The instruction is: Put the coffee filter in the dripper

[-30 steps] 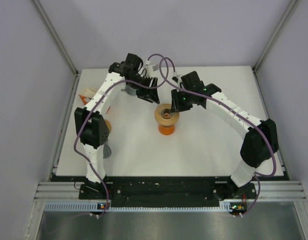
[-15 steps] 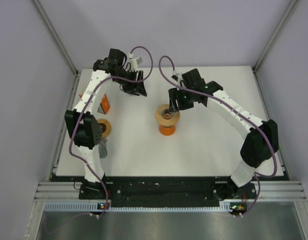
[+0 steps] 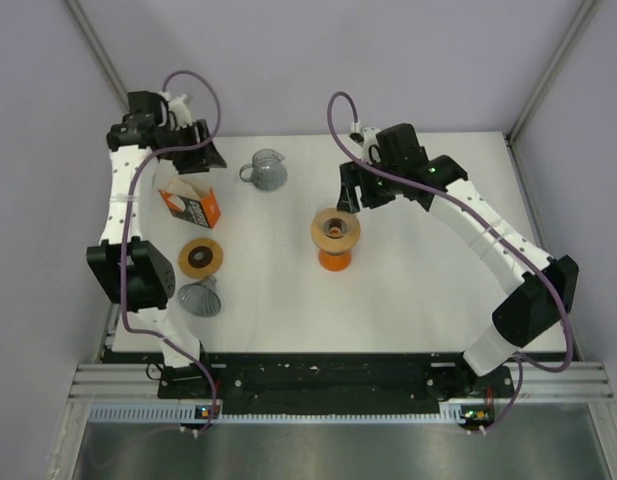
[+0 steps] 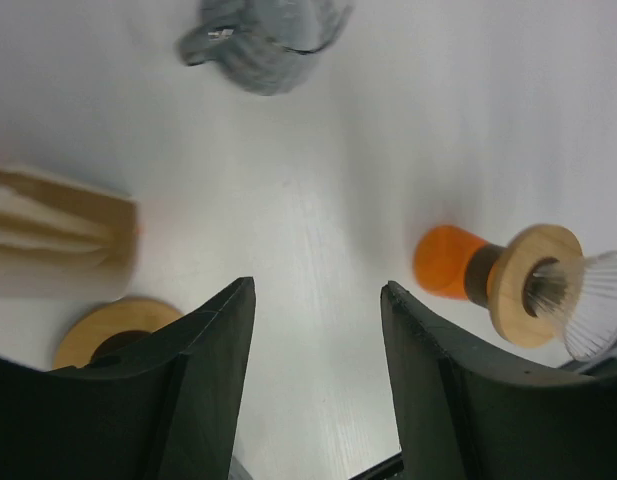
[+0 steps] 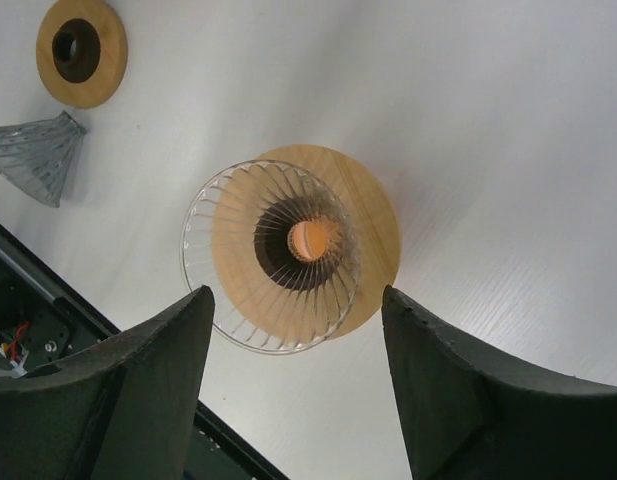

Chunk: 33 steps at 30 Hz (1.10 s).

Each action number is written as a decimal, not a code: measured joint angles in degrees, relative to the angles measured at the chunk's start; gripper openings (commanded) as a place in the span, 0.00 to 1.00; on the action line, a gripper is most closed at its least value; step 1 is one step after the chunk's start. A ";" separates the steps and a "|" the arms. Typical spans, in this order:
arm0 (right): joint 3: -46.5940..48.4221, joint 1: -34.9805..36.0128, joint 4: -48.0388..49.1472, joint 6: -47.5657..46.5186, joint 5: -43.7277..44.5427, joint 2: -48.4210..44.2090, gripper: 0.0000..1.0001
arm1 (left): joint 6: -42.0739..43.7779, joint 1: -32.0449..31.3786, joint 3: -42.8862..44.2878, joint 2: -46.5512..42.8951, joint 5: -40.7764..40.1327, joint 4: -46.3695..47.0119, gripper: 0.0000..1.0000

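I can see the orange box (image 3: 196, 208) standing open, clear of the pitcher, so my open left gripper continues to move toward its rim (image 3: 168, 193) until the fingers grip it.
The clear ribbed glass dripper (image 3: 334, 228) sits on a wooden ring atop an orange cup (image 3: 333, 261) at the table's middle. It also shows in the right wrist view (image 5: 273, 255) and the left wrist view (image 4: 593, 318). No filter shows inside it. The white paper coffee filters lie in an orange box (image 3: 189, 205) at the left, also in the left wrist view (image 4: 53, 235). My left gripper (image 3: 196, 148) is open and empty, high at the back left, beyond the box. My right gripper (image 3: 353, 192) is open and empty, above the dripper.
A grey glass pitcher (image 3: 268, 170) stands at the back, left of centre. A second wooden ring (image 3: 201, 257) and a grey ribbed dripper (image 3: 200, 297) lie at the front left. The enclosure walls stand close to the left gripper.
My left arm has swung from beside the dripper to the back left corner, uncovering the pitcher and the filter box. My right gripper has risen straight up over the dripper.
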 measured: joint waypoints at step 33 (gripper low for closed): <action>-4.44 0.00 0.48 -3.87 4.85 -5.62 0.69 | -22.32 13.77 -14.56 4.96 -25.81 16.15 0.44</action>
